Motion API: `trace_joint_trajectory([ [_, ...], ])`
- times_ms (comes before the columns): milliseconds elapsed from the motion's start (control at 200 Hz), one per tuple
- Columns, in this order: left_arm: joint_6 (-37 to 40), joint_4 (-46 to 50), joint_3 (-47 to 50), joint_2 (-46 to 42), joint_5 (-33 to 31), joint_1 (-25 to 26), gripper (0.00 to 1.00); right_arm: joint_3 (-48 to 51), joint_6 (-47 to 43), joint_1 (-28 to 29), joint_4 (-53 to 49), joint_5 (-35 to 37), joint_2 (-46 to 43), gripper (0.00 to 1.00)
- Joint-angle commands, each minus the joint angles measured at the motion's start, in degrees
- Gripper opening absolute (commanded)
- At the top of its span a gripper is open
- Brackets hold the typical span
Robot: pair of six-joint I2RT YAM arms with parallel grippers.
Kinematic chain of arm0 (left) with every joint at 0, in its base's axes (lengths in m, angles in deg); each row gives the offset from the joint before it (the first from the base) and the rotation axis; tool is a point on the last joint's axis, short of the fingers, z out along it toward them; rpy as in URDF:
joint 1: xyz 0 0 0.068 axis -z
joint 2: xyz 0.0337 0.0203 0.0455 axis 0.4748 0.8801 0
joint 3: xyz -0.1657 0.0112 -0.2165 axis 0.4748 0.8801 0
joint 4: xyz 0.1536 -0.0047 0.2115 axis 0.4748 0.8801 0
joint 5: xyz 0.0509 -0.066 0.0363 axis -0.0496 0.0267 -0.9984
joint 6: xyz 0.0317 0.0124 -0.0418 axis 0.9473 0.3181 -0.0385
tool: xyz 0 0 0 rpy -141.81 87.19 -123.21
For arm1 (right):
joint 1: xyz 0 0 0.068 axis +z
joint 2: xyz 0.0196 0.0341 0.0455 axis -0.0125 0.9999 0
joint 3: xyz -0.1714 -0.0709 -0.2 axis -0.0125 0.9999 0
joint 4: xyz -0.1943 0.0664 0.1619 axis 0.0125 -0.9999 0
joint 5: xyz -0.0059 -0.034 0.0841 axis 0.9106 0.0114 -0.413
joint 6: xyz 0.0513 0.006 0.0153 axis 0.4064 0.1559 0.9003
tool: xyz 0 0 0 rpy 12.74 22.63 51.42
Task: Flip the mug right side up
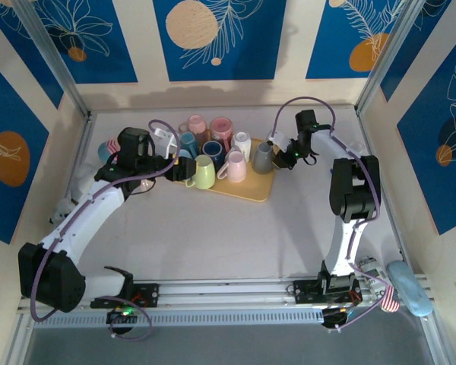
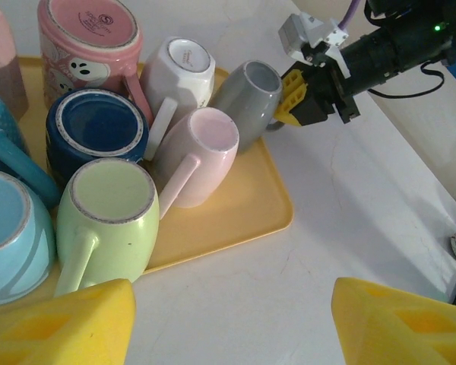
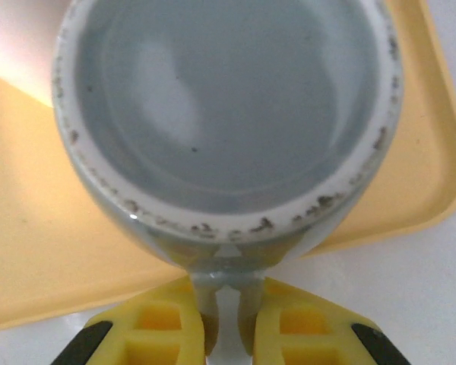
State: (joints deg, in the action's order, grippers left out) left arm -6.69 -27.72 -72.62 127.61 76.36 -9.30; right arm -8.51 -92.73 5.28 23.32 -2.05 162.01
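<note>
My right gripper has both fingers square on the grey mug's handle point(image 3: 228, 287), so it should keep raising the mug toward my open left gripper point(image 2: 234, 327) until that one holds the handle.
A grey mug point(image 1: 263, 157) point(image 2: 247, 95) point(image 3: 228, 114) stands upside down at the right corner of the yellow tray point(image 1: 251, 188) point(image 2: 235, 213), its unglazed base ring facing up. My right gripper point(image 1: 280, 156) point(image 2: 292, 99) point(image 3: 228, 334) is shut on the grey mug's handle, and both yellow fingers point(image 3: 167, 327) press against it from the tray's right side. My left gripper point(image 1: 184, 169) point(image 2: 232, 327) hangs open over bare table just off the tray's near-left edge, with nothing between its fingers.
Several more mugs crowd the tray upside down: light green point(image 2: 110, 205), pale pink point(image 2: 205, 148), white point(image 2: 181, 72), dark blue point(image 2: 95, 129) and a pink patterned one point(image 2: 87, 34). A light blue mug point(image 2: 7, 236) is at the left. Enclosure walls surround the table.
</note>
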Motion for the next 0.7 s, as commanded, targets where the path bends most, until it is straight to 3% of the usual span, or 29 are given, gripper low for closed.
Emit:
trace_joint_trajectory([
  [0, -1.28, -2.32, -0.06, 0.35, 0.07, 0.81, 0.69, 0.36, 6.80, 0.31, 0.65, -5.05, -6.47, 0.00],
  [200, -3.94, -4.76, 0.28, 0.17, 1.40, 1.07, 0.69, 1.69, 19.58, 2.02, 1.34, -6.99, -13.19, 0.00],
  [340, -8.56, -8.01, 0.84, 0.06, 2.43, 1.25, 0.69, 2.67, 31.17, 3.49, 3.51, -12.85, -18.65, 0.00],
  [520, -20.47, -18.48, 3.43, -0.20, 4.59, 1.93, 0.69, 4.68, 50.73, 4.28, 10.93, -21.74, -25.60, 0.00],
  [695, -36.69, -35.24, 8.38, -0.56, 5.26, 2.74, 0.69, 8.93, 68.89, 5.45, 24.31, -28.60, -30.40, 0.00],
])
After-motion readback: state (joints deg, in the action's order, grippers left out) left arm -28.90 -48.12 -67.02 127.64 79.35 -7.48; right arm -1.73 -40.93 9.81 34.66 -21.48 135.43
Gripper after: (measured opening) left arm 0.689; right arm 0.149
